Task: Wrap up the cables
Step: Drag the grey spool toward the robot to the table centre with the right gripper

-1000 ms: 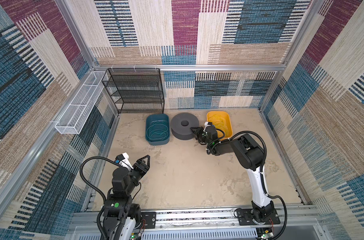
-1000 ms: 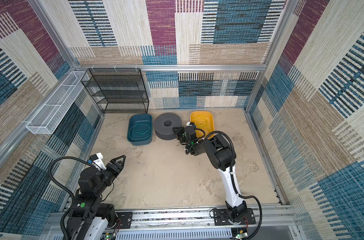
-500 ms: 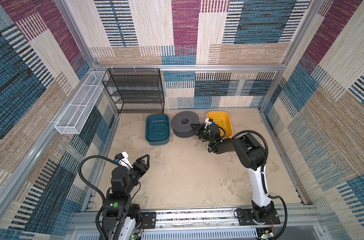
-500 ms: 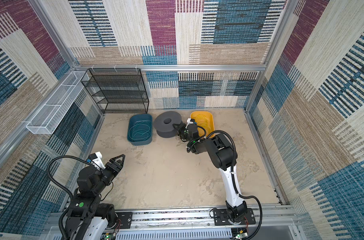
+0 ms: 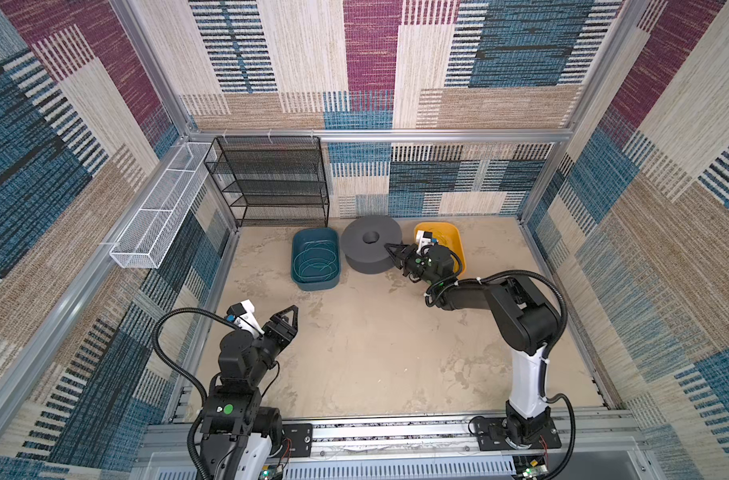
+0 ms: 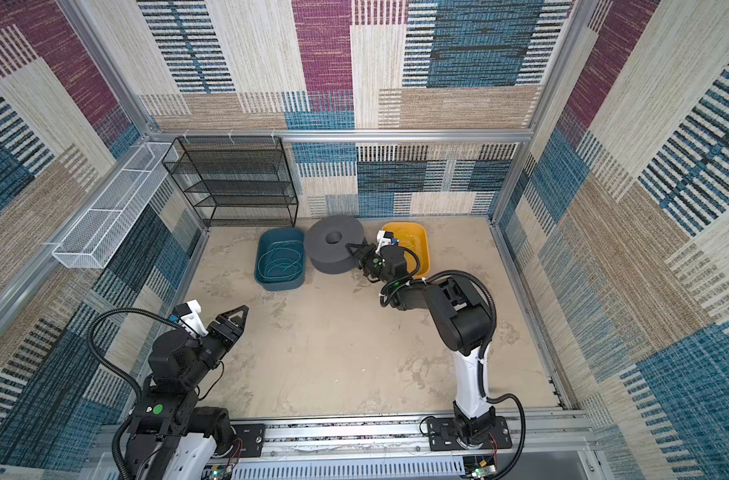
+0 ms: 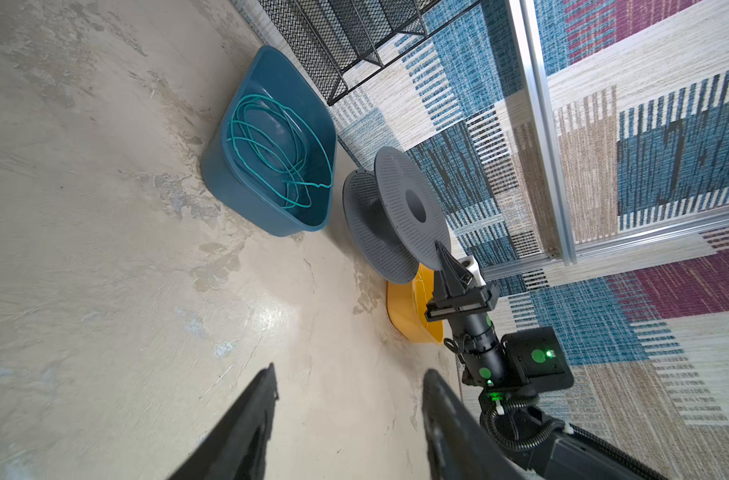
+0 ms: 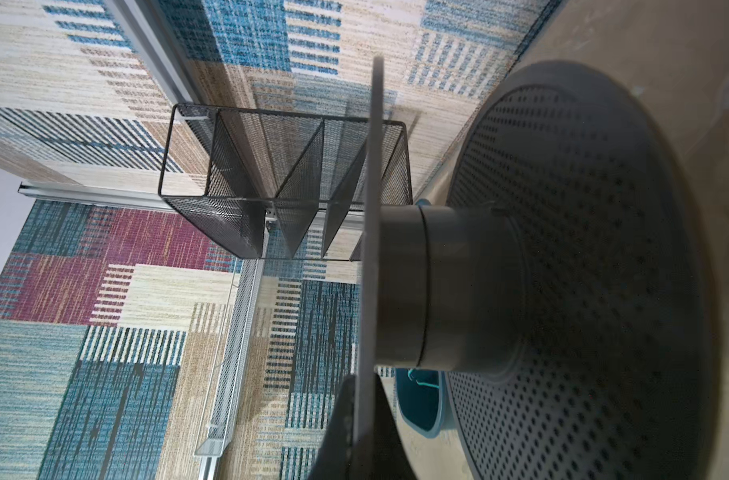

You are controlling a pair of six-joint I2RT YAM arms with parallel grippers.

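Note:
The spool's upper edge (image 5: 382,238) is between the closed fingers of my right gripper, and there is open floor before the bins (image 5: 392,332). I should keep pulling the spool there until it stands flat.
A grey perforated spool (image 5: 369,245) (image 6: 333,245) hangs above the floor between two bins. My right gripper (image 5: 390,248) (image 6: 349,247) (image 8: 365,380) is shut on the thin edge of the spool's upper flange (image 7: 396,216), as the left wrist view shows side-on. A teal cable (image 5: 315,262) (image 7: 271,141) lies coiled in the blue bin (image 5: 313,284). Thin yellow cable loops show faintly in the yellow bin (image 6: 421,249), partly hidden behind my right wrist. My left gripper (image 5: 288,311) (image 7: 350,369) hovers open over bare floor at the near left, holding nothing.
A black mesh rack (image 5: 271,183) stands against the back wall behind the blue bin. A white wire basket (image 5: 159,208) hangs along the left wall. Patterned walls close in the floor on three sides.
My right gripper closed on the flange edge and lifted the spool up. The left arm barely moved.

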